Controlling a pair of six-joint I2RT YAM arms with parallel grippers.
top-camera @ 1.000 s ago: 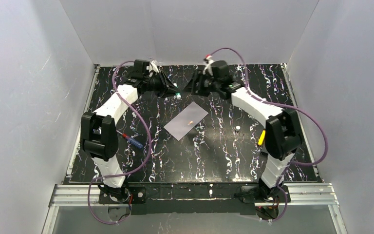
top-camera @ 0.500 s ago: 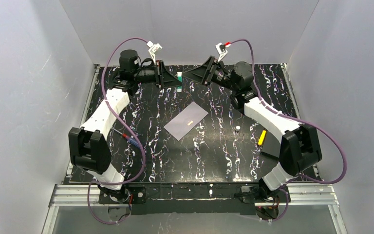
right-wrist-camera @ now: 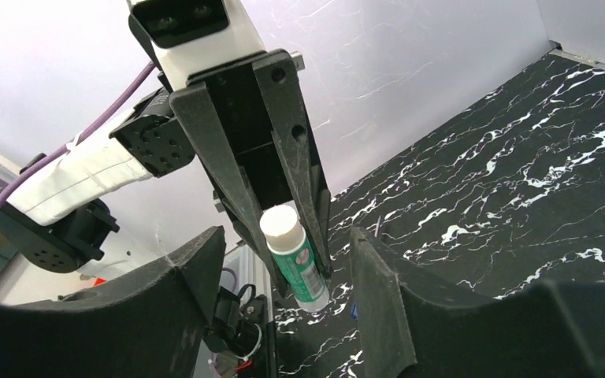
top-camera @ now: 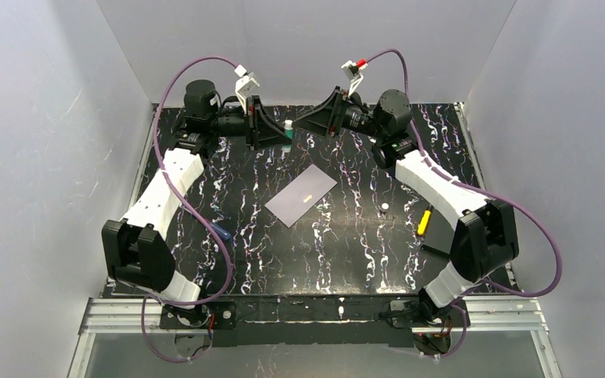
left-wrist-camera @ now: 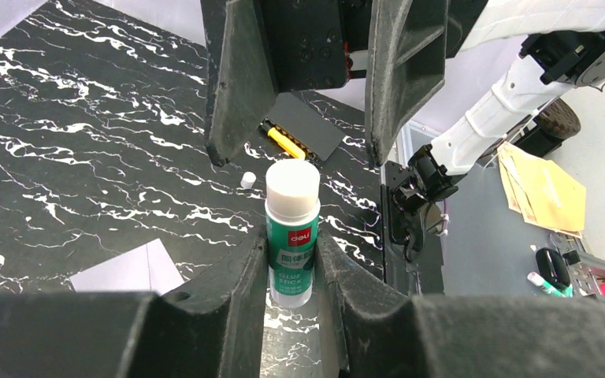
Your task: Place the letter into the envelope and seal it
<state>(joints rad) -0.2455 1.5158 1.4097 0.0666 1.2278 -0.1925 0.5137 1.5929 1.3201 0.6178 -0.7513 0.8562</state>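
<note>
My right gripper should move back, pick up the cap (top-camera: 384,207) and bring it to the glue stick's white top (top-camera: 288,124), because the small white cap lies away from there.
The pale lavender-grey envelope (top-camera: 301,195) lies flat mid-table, its corner also in the left wrist view (left-wrist-camera: 126,272). The letter is not in view. My left gripper (top-camera: 282,131) is raised at the back of the table and shut on a green-and-white glue stick (top-camera: 288,126), which is upright between its jaws (left-wrist-camera: 292,228). My right gripper (top-camera: 299,121) is open and faces it at the same height. The stick's white top (right-wrist-camera: 280,222) sits in line with the gap between the right fingers (right-wrist-camera: 378,276). I cannot tell if they touch.
A small white cap (top-camera: 384,207) lies right of the envelope. A yellow-handled tool (top-camera: 423,221) lies beside a flat black rectangle (top-camera: 441,234) at the right. A blue-and-red screwdriver (top-camera: 219,229) lies by the left arm. White walls close in three sides.
Both arms have lifted from low over the table's back and turned their wrists to face each other. The glue stick rose with the left gripper. The envelope has not moved.
</note>
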